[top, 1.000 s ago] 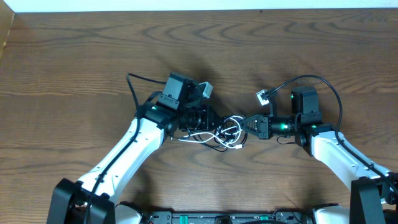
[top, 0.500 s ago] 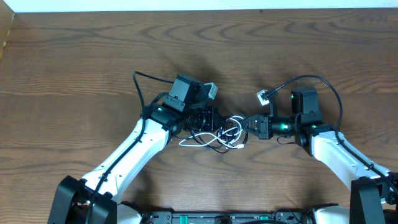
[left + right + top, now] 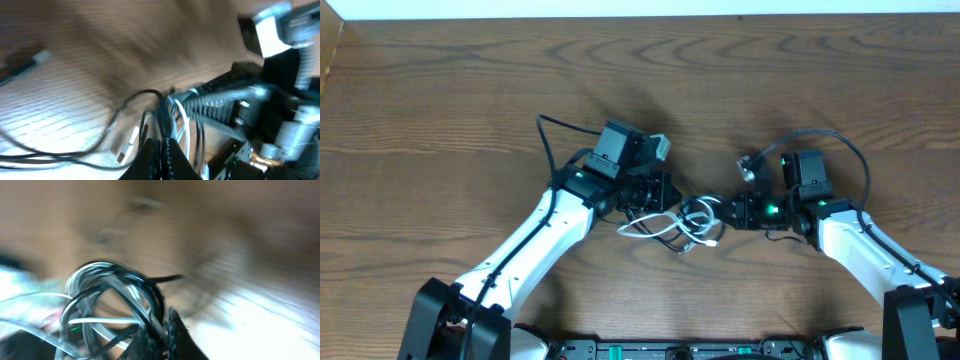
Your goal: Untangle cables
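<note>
I should bring my right gripper back toward my left gripper and take the white cable point(image 3: 667, 215) alone, because my right gripper is pinching black and white cables point(image 3: 150, 316) of the knot together.
The cables point(image 3: 692, 216), a thin black one and a thin white one, hang knotted in loops above the table between my two grippers. My left gripper point(image 3: 666, 201) sits at the knot's left side. In the left wrist view it point(image 3: 162, 148) is shut, with the black cable point(image 3: 161, 112) running up out of its tips and a white loop point(image 3: 183, 122) just to the right. A white plug point(image 3: 129, 145) lies left of it. My right gripper point(image 3: 722, 212) meets the knot from the right. It point(image 3: 162, 330) is shut on black and white strands of the tangle point(image 3: 107, 297).
The wooden table point(image 3: 470, 80) spreads out on all sides. A thick black arm cord point(image 3: 544, 140) arches behind the left wrist and another point(image 3: 835, 137) loops over the right wrist. The table's far edge runs along the top of the overhead view.
My left gripper moved slightly right at the knot and closed on a strand. The right gripper rolled and drew slightly right and down, dragging the loops with it.
</note>
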### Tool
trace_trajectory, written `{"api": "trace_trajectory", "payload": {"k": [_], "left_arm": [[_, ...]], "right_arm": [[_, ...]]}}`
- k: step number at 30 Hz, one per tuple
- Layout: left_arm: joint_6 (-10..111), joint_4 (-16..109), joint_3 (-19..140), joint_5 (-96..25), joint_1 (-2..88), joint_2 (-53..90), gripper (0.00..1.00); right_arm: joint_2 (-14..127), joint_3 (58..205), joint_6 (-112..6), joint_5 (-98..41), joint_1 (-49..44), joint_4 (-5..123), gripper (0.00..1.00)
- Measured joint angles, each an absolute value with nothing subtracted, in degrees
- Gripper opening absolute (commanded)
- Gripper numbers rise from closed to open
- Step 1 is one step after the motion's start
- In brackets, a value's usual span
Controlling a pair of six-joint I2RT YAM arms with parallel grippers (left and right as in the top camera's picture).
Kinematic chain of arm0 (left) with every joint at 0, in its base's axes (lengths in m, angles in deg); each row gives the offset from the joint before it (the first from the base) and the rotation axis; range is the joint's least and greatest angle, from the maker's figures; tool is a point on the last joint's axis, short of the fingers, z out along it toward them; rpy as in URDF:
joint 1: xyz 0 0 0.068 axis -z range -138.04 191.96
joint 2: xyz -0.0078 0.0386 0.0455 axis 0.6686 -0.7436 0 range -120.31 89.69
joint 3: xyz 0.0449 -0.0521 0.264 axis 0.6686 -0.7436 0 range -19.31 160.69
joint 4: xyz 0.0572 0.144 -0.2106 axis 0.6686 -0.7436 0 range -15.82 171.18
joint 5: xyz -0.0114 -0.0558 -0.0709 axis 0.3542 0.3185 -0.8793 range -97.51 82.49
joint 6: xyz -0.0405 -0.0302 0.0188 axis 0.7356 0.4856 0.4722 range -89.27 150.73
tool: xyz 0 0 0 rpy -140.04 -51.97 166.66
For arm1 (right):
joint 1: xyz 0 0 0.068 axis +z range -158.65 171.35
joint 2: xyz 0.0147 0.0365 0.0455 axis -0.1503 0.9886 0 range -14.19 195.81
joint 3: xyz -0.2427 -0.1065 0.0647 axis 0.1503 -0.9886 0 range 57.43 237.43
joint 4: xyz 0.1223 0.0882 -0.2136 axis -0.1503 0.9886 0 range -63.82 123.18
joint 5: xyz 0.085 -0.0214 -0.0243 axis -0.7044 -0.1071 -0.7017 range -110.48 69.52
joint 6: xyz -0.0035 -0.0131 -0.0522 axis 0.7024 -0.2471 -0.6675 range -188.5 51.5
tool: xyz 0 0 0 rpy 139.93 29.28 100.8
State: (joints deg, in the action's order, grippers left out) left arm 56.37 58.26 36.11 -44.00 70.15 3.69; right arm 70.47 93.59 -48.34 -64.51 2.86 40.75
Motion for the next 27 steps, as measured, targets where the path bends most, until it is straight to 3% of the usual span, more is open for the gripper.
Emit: {"api": "trace_trajectory", "payload": {"k": [5,9,13,15,27], "left_arm": [[56.4,57.6,36.1,-42.9,67.3,3.7,0.07],[56.4,57.6,36.1,-42.9,67.1,3.7,0.07],[56.3,57.6,36.1,-42.7,67.2,3.7,0.31],[56.3,57.6,36.1,-42.7,67.2,3.7,0.37],[56.2,57.8,36.1,-42.5,67.2,3.7,0.38]], "right_arm": [[70.6,93.2,-45.6,-46.0,2.4,48.7,0.01],[70.7,93.2,-46.3,-42.4,2.4,48.6,0.01],[70.7,93.2,-52.1,-49.0,2.4,44.2,0.01],[70.7,93.2,-54.8,-54.3,2.4,41.2,0.01],[70.7,93.2,-61.2,-77.6,2.4,32.5,0.01]]}}
